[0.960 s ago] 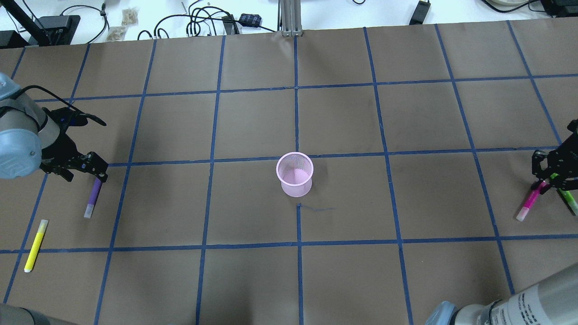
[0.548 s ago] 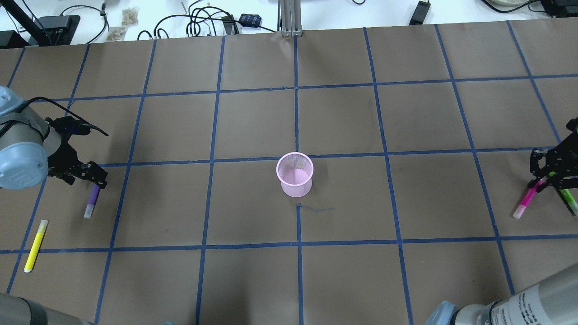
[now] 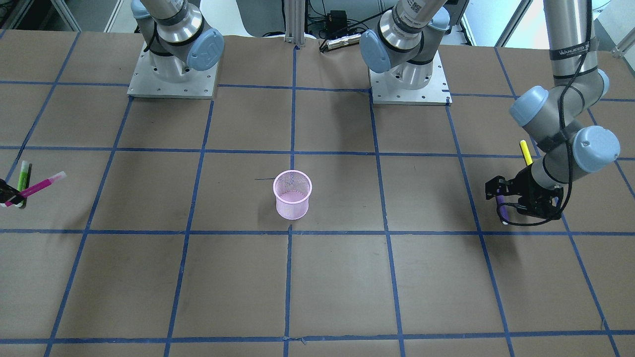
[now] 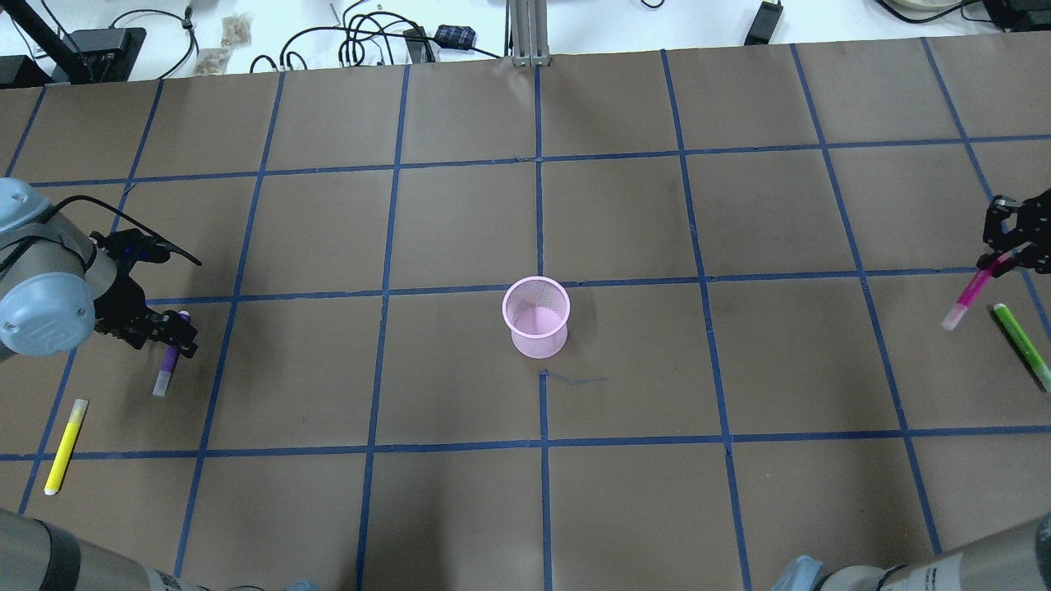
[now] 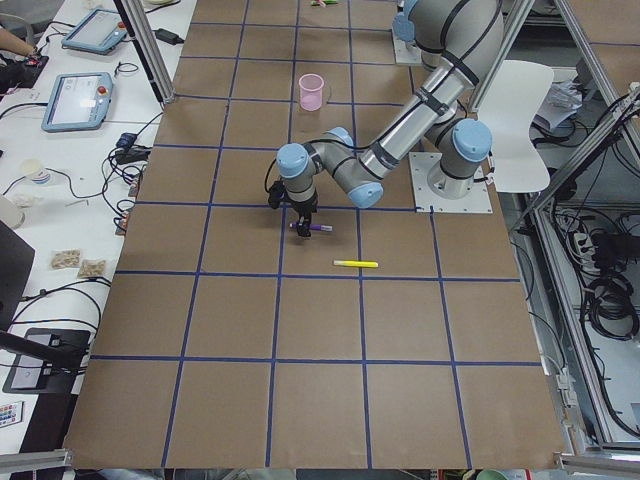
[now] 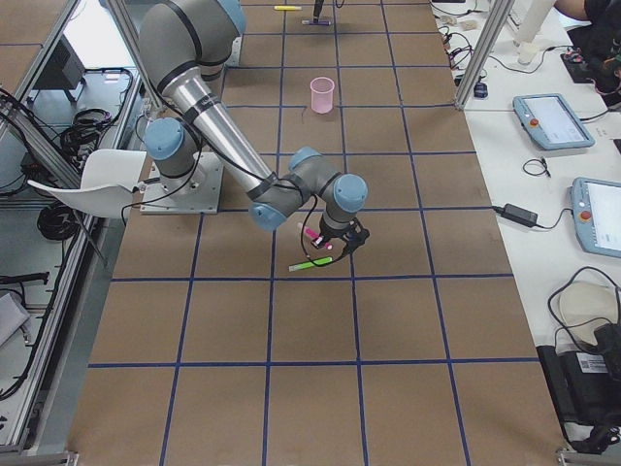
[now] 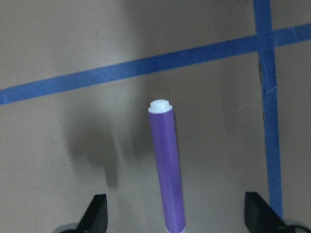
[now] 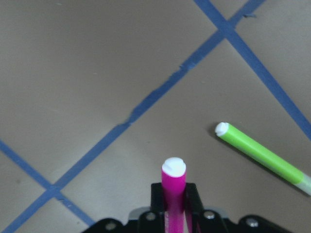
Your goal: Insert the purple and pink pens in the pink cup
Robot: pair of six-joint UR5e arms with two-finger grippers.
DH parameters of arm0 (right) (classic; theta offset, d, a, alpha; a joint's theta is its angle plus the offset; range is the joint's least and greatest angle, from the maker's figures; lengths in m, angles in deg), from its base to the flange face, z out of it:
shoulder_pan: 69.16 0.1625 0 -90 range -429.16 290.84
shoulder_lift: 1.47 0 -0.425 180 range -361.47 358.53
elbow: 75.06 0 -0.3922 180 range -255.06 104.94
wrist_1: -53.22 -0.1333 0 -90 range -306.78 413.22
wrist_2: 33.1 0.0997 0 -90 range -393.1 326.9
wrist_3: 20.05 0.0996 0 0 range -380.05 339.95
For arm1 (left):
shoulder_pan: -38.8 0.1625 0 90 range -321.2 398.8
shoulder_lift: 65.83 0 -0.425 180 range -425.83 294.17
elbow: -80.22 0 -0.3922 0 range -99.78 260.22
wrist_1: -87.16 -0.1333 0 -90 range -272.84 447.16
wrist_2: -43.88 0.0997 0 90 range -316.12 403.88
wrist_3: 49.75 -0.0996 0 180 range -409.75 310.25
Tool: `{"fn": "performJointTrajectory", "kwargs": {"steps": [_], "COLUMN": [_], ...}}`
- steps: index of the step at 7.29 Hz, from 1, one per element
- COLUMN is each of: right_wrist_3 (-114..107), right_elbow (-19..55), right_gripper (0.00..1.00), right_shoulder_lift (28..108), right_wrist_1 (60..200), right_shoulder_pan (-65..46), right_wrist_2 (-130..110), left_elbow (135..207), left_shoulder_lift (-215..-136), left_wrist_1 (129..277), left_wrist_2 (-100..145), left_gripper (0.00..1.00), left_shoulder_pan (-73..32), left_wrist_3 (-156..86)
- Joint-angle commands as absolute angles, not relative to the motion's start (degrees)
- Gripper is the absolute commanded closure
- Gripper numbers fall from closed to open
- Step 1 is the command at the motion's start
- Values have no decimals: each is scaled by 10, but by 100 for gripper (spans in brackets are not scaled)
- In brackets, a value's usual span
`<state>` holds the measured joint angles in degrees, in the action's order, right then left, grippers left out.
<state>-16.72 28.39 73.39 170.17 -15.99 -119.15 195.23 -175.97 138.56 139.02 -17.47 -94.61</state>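
Note:
I am to insert the slim purple pen (image 3: 503, 209), and since the pink cup's opening (image 3: 292, 184) is far wider than it, I expect the pen will lean at a slant inside.
The pink mesh cup (image 4: 535, 316) stands upright mid-table, also in the front view (image 3: 292, 194). The purple pen (image 4: 167, 367) lies on the table at the far left. My left gripper (image 4: 171, 332) is open and low over it; in the left wrist view the pen (image 7: 167, 170) lies between the wide-apart fingers (image 7: 97, 213). My right gripper (image 4: 1006, 246) at the far right is shut on the pink pen (image 4: 973, 291), held tilted above the table. The right wrist view shows that pen (image 8: 173, 194) clamped between the jaws.
A yellow pen (image 4: 64, 446) lies near the left front edge, close to the purple pen. A green pen (image 4: 1022, 345) lies on the table beside and below the pink pen, also in the right wrist view (image 8: 262, 158). Cables lie beyond the far edge.
My right gripper has lifted the pink pen off the table and moved it farther from me, leaving the green pen behind. My left gripper has shifted nearer along the purple pen.

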Motion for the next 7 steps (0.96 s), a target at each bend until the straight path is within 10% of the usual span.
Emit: {"fn": "performJointTrajectory", "kwargs": {"steps": [1,3,4,7], "right_wrist_3": [-63,95,184,377], "right_elbow": [279,278,279,279], "right_gripper": [100,100,100,100], "right_shoulder_lift": [787,801,800,789], "right_wrist_1": [1711,1765,1805,1837], "right_shoulder_pan": [-40,111,192,383], "right_wrist_2": [-1187,-1199,-1245,-1376], "left_elbow": [1953,1953,1953,1950], "left_shoulder_lift": [-1770,-1769,-1769,-1769], "left_wrist_1": [1362,1361,1362,1362], "left_wrist_2": [1390,1391,1392,1392], "left_gripper": [16,48,80,100], "left_shoulder_pan": [-175,-178,-180,-180], "left_wrist_3": [-946,-947,-948,-949]}}
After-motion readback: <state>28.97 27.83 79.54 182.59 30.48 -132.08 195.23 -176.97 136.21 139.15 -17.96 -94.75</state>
